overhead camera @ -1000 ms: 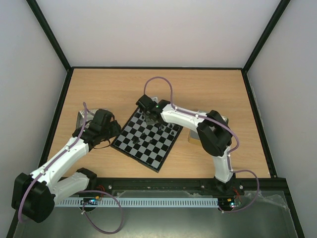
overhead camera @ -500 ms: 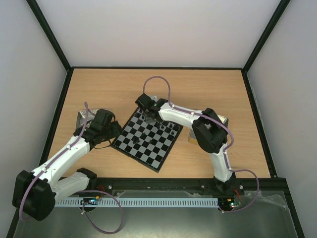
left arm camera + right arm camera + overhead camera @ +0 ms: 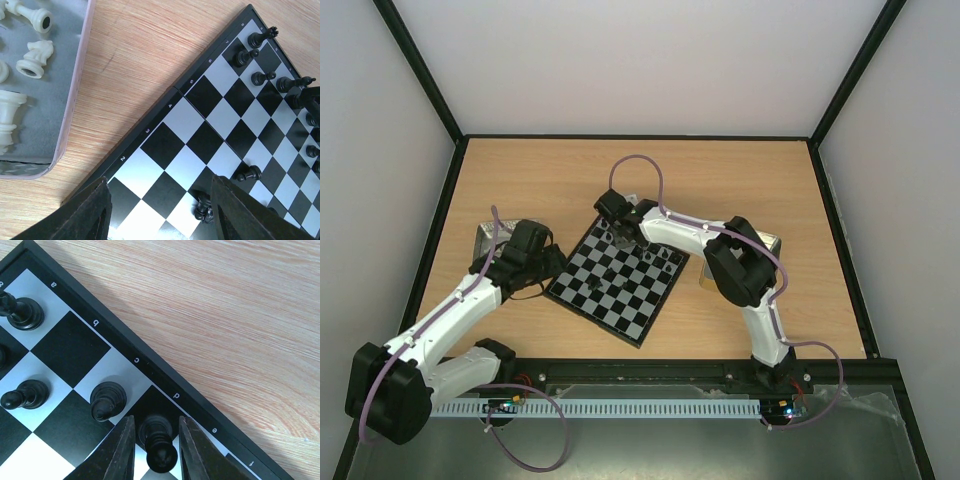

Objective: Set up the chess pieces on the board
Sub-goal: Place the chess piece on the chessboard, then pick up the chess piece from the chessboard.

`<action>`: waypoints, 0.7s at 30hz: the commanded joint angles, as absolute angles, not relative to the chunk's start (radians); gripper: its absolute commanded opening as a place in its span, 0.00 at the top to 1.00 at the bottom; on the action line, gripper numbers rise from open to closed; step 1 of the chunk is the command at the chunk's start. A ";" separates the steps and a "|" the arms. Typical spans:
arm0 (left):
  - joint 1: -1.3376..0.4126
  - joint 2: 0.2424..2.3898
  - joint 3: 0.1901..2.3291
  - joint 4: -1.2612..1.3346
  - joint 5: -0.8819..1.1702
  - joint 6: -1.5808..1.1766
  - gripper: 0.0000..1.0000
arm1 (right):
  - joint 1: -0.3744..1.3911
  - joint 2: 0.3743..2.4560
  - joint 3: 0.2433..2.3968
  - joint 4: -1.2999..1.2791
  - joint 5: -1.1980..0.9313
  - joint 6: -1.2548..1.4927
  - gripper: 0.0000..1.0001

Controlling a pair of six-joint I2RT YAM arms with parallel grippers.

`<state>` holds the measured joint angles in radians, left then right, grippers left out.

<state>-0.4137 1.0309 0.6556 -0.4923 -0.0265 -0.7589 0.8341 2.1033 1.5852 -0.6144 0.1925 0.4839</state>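
The black piece [image 3: 202, 206] is lying tipped by my left gripper, far from the row [image 3: 288, 84] under my right gripper, so my left gripper should pick it up and pass it across.
The board [image 3: 610, 300] lies tilted at the table's middle, with several black chess pieces [image 3: 665, 257] along its far-right side. My right gripper [image 3: 623, 237] is low over the board's far corner. In the right wrist view its jaws [image 3: 156, 418] stand open on either side of an upright black piece [image 3: 160, 440] on the d square, with a thin gap on each side. Beside it stand other black pieces [image 3: 106, 399]. My left gripper [image 3: 159, 181] hangs open over the board's left edge [image 3: 172, 120] and holds nothing. A black piece [image 3: 202, 207] lies by its right finger.
A metal tray [image 3: 55, 100] holding white pieces [image 3: 35, 57] sits left of the board, under my left arm [image 3: 480, 240]. A second tray [image 3: 772, 243] lies to the right, partly hidden by my right arm. Another black piece [image 3: 248, 173] lies tipped on the board.
My right gripper's jaws have parted from the black piece on the d square, and its elbow has swung slightly left. The left arm has not moved.
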 commanded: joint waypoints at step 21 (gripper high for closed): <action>-0.617 1.199 0.696 -0.426 0.031 -0.628 0.37 | 0.831 1.494 1.166 -0.415 0.226 0.616 0.59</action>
<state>-0.5629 1.1439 0.6559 -0.4385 0.0349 -0.6762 0.8330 1.5677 1.2610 -0.4603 0.2379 0.5655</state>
